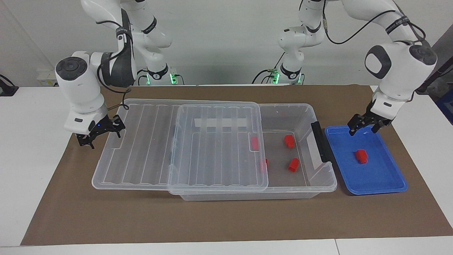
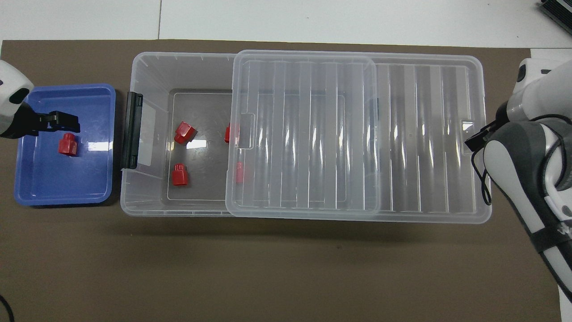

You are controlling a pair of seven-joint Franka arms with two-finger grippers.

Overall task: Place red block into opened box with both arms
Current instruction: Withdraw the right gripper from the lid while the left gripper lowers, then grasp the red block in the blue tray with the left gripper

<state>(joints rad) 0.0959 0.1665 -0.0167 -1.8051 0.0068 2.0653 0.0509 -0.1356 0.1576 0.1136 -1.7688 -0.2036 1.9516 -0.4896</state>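
Observation:
I expect the ribbed lid (image 2: 359,137) to slide straight back over the red blocks when I push it, because it lies flat and square along the box's long rims (image 2: 300,215).
One red block (image 1: 361,156) (image 2: 68,144) lies in the blue tray (image 1: 385,184) (image 2: 35,188). My left gripper (image 1: 362,131) (image 2: 73,123) hangs open well above the tray's middle, holding nothing. The clear box (image 1: 313,112) (image 2: 138,67) stands beside the tray. Its ribbed lid (image 1: 212,148) (image 2: 313,134) is slid toward the right arm's end and leaves the tray end uncovered. My right gripper (image 1: 102,136) (image 2: 473,141) stands open at the lid's end edge; I cannot tell whether it touches.
Two red blocks (image 1: 289,141) (image 1: 293,164) lie in the box's uncovered part, and two more (image 1: 254,142) (image 1: 264,164) show at or under the lid's edge. A black handle (image 1: 320,141) sits on the box end next to the tray. A brown mat (image 1: 212,219) covers the table.

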